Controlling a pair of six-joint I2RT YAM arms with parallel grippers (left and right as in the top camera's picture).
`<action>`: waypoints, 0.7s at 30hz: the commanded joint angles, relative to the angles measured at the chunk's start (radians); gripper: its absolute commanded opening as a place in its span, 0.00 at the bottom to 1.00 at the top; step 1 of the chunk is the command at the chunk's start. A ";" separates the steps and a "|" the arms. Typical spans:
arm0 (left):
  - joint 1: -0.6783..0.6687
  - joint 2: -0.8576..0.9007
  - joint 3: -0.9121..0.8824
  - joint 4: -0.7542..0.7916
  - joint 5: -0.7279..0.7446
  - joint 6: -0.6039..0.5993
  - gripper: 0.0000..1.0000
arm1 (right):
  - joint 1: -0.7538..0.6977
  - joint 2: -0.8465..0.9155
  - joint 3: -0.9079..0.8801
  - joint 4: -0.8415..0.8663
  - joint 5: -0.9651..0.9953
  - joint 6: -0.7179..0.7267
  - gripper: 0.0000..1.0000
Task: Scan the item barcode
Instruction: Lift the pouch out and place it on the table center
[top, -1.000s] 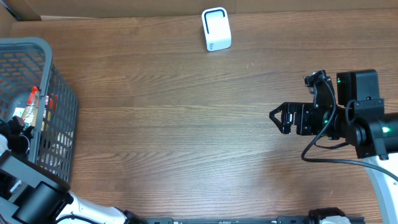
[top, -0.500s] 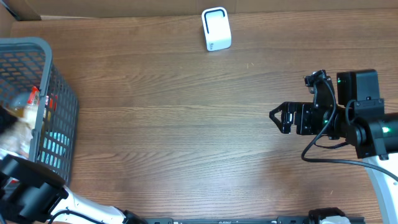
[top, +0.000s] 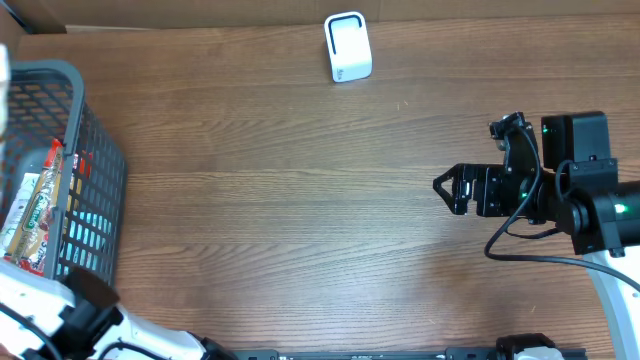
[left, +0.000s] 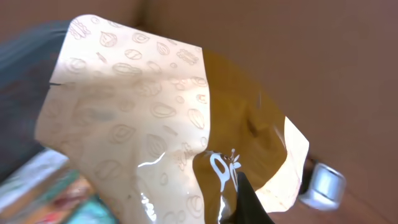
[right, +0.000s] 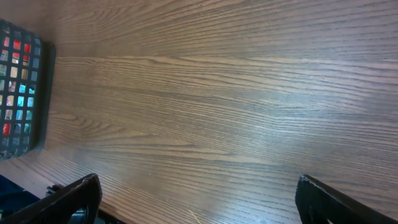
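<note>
The pouch (left: 134, 106) is clear of the basket's snacks and the wood before the scanner is open, so my left gripper goes on going there and lets go of the pouch.
The item is a beige and brown pouch (left: 149, 118) printed with nut outlines, and it fills the left wrist view. My left gripper (left: 235, 208) is shut on its lower edge; only one black finger (left: 250, 202) shows, the other is hidden behind the pouch. In the overhead view this gripper lies beyond the left edge, above the grey mesh basket (top: 95, 150). The white barcode scanner (top: 347, 46) stands upright at the back of the table. My right gripper (top: 447, 188) hovers open at the right, its fingers (right: 74, 196) wide apart over bare wood.
Several packaged snacks (top: 35, 205) lie in the basket, also visible as colourful wrappers (left: 53, 196) under the pouch. The left arm's base (top: 45, 320) sits at the front left corner. A cardboard wall (top: 200, 12) runs along the table's back edge.
The left arm has risen out of the basket and off the overhead view's left edge, uncovering the snacks inside. The right arm has not moved.
</note>
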 joint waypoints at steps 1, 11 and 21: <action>-0.140 -0.079 0.034 -0.058 0.132 -0.032 0.04 | 0.006 -0.001 0.013 0.006 0.002 -0.003 1.00; -0.776 -0.057 -0.154 -0.122 -0.123 -0.013 0.04 | 0.006 -0.001 0.013 0.003 0.002 -0.004 1.00; -1.148 0.016 -0.628 0.078 -0.212 -0.037 0.04 | 0.006 -0.001 0.013 0.003 0.002 -0.004 1.00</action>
